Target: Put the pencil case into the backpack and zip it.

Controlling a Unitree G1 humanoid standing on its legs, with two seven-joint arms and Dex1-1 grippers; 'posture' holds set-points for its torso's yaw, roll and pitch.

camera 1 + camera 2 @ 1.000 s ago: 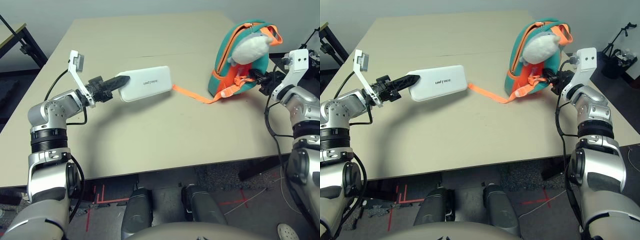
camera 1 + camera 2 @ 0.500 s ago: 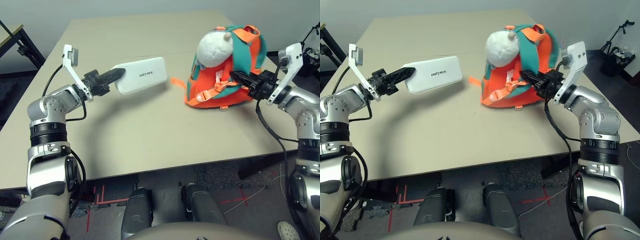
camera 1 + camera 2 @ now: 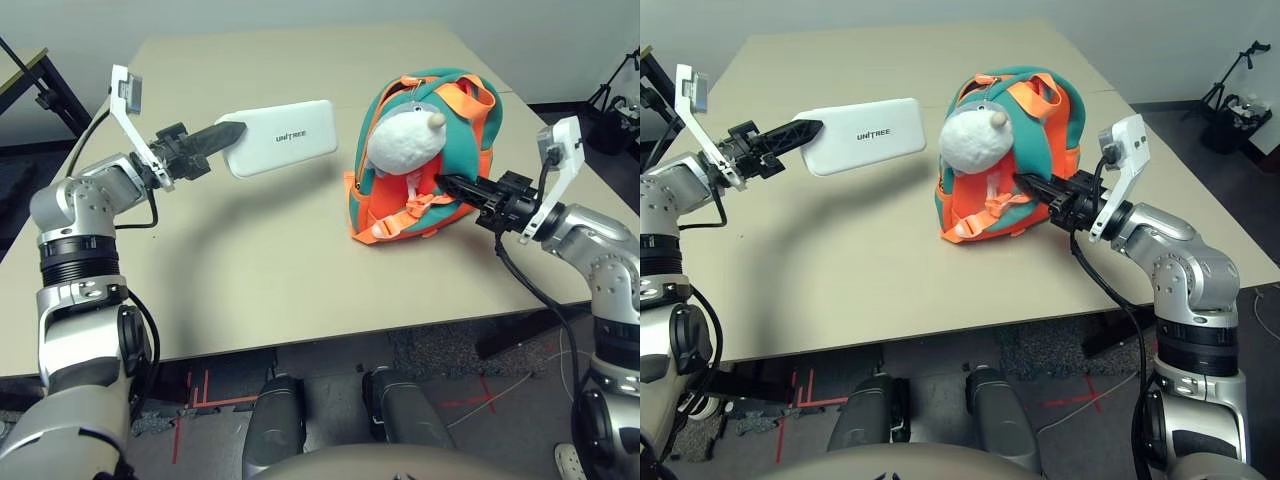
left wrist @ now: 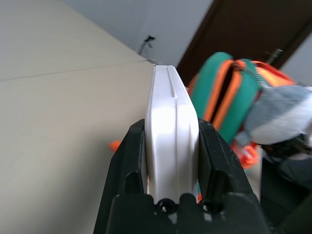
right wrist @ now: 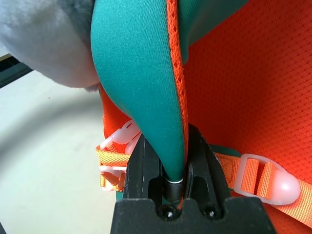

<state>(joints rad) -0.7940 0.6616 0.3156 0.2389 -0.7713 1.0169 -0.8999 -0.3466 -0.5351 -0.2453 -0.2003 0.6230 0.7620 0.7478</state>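
Observation:
The pencil case's loose end (image 3: 328,128) is pointing to the side of the backpack's slanted zipper opening (image 4: 224,91). My left gripper should turn the pencil case until it lines up before pushing it in.
The white pencil case (image 3: 279,137) with dark UNITREE lettering hangs in the air above the table's left half, held on edge by one short end. My left gripper (image 3: 226,135) is shut on it, and the left wrist view shows the pencil case (image 4: 170,126) clamped edge-on between both fingers. The teal and orange backpack (image 3: 462,105) stands upright at mid-table right, with its grey-white plush charm (image 3: 403,137) facing me. My right gripper (image 3: 446,182) is shut on a teal padded strap (image 5: 146,83) at the backpack's front. The backpack's zipper opening is visible.
The beige table (image 3: 260,270) has bare room in front of and behind the backpack. Orange webbing with a pale buckle (image 5: 265,175) hangs beside my right fingers. A dark stand (image 3: 35,70) sits off the table's far left corner.
My right gripper has pulled the backpack leftward toward the table's middle and turned it upright. My left gripper has lifted the pencil case higher and slightly back.

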